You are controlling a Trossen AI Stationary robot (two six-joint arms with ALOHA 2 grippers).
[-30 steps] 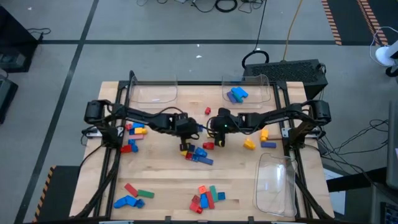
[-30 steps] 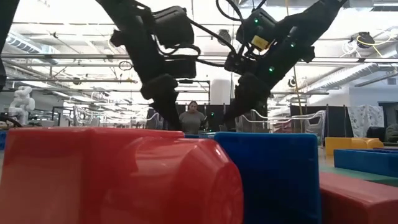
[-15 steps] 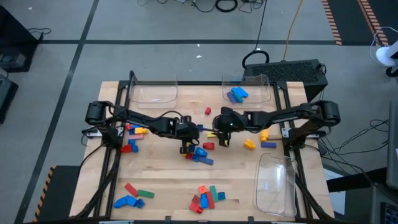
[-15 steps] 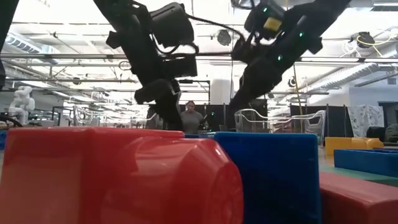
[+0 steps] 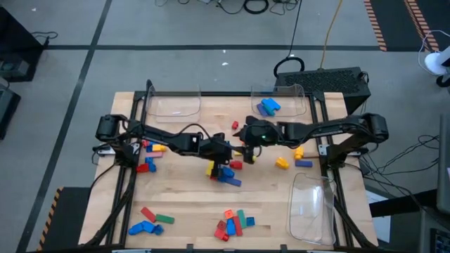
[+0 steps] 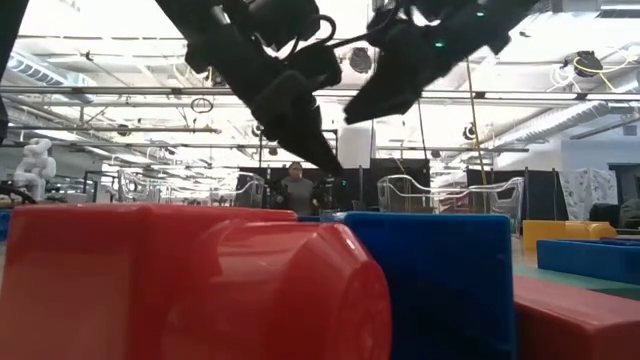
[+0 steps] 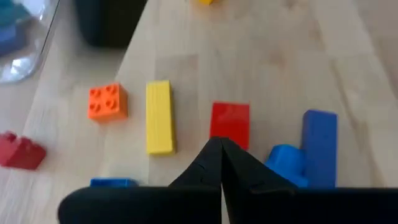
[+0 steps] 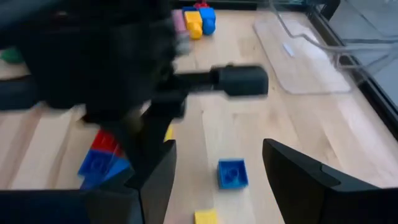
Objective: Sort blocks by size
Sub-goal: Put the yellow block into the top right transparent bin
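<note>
My left gripper is crowding my right gripper near the yellow bar (image 7: 160, 117). My left gripper should move back first and leave that bar to my right gripper.
Blocks lie scattered on the wooden table (image 5: 281, 204). A blue, red and yellow cluster (image 5: 225, 172) lies at the middle. My left gripper (image 5: 225, 152) is shut and empty just above it. Its wrist view shows the fingertips (image 7: 221, 149) over a red block (image 7: 230, 123), beside a yellow bar (image 7: 159, 117) and an orange block (image 7: 107, 101). My right gripper (image 5: 246, 142) is open and empty, raised close to the left one. A small blue block (image 8: 231, 173) shows on the table between its fingers.
Clear trays stand at the far left (image 5: 172, 104), the far right (image 5: 288, 95) holding blue blocks (image 5: 267, 107), and the near right (image 5: 313, 207). More blocks lie at the left (image 5: 150, 147), near left (image 5: 150, 221), near middle (image 5: 232, 221) and right (image 5: 292, 158).
My left gripper has gone toward the table's right edge, over the middle cluster, and has tipped to a slant. My right gripper has risen well up, drawn toward the far edge and tipped closer to level.
</note>
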